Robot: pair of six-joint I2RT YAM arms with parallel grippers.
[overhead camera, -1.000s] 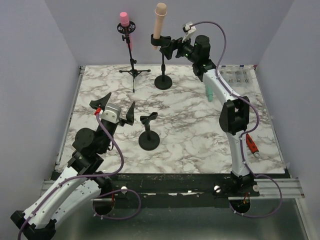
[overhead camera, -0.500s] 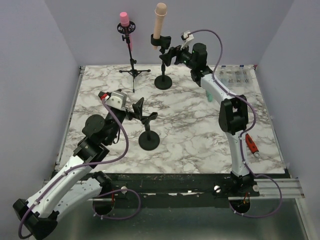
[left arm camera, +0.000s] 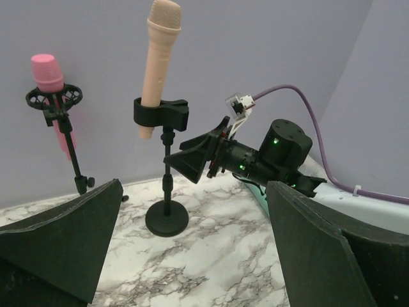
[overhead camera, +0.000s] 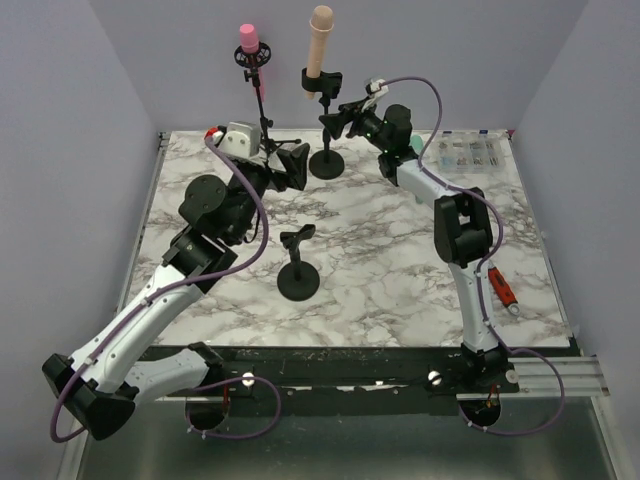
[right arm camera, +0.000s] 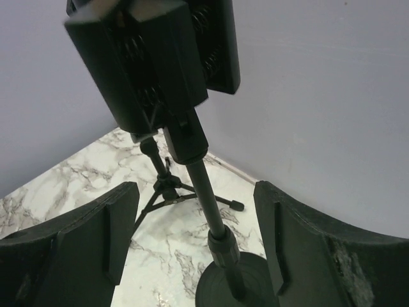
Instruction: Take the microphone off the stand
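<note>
The stand's round base (overhead camera: 326, 164) is far back by the wall, so my right gripper should draw the stand's pole (overhead camera: 326, 146) closer before my left gripper takes the beige microphone.
A beige microphone (overhead camera: 320, 40) stands upright in the black clip (overhead camera: 322, 82) of a round-based stand (overhead camera: 326, 163) at the back. It also shows in the left wrist view (left arm camera: 160, 57). My right gripper (overhead camera: 338, 115) is open, its fingers either side of the stand's pole (right arm camera: 204, 185) just below the clip (right arm camera: 153, 57), not touching it. In its own view the right gripper (right arm camera: 198, 249) frames the pole. My left gripper (overhead camera: 290, 165) is open and empty, left of the stand's base, facing the microphone. In its own view the left gripper (left arm camera: 192, 256) frames the base (left arm camera: 167, 217).
A pink microphone (overhead camera: 249, 40) sits on a tripod stand (overhead camera: 268, 145) to the left. A short stand with an empty clip (overhead camera: 298, 270) stands mid-table. A clear box (overhead camera: 470, 150), a teal object (overhead camera: 418, 185) and a red tool (overhead camera: 503, 290) lie on the right side.
My left arm has swung up and forward from the near left to beside the beige microphone's stand. My right gripper has dropped from the clip to the pole below it.
</note>
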